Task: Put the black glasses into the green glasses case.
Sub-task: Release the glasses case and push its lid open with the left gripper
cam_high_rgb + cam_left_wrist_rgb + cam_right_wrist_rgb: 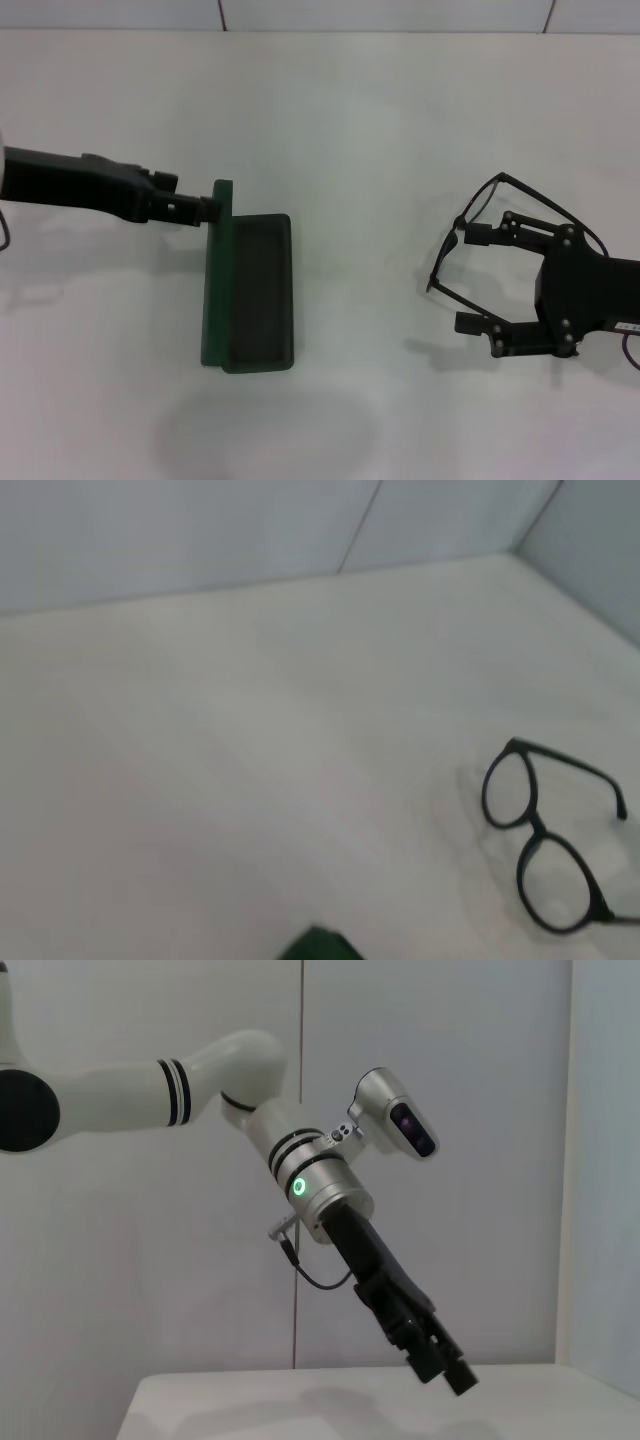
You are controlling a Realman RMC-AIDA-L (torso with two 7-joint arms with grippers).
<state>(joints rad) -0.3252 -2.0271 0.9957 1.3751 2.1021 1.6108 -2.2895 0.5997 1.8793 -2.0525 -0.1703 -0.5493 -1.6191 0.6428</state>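
My left gripper should keep going toward the middle of the lid (221, 252) and close there, as the green glasses case's lid (218, 300) stands upright beside the gripper's fingers.
The green glasses case (258, 290) lies open left of the table's centre, with its lid (217, 270) standing upright along its left side. My left gripper (205, 210) is open, its tip in the air above the far end of that lid; the right wrist view shows this gripper (450, 1370) from the side. A corner of the case (320, 946) shows in the left wrist view. The black glasses (480, 198) lie unfolded on the table at the right, also in the left wrist view (540, 850). My right gripper (472, 280) is open above them, one finger on each side of the frame.
The white table (360, 120) stretches between the case and the glasses. A pale wall (380, 12) runs along the table's far edge.
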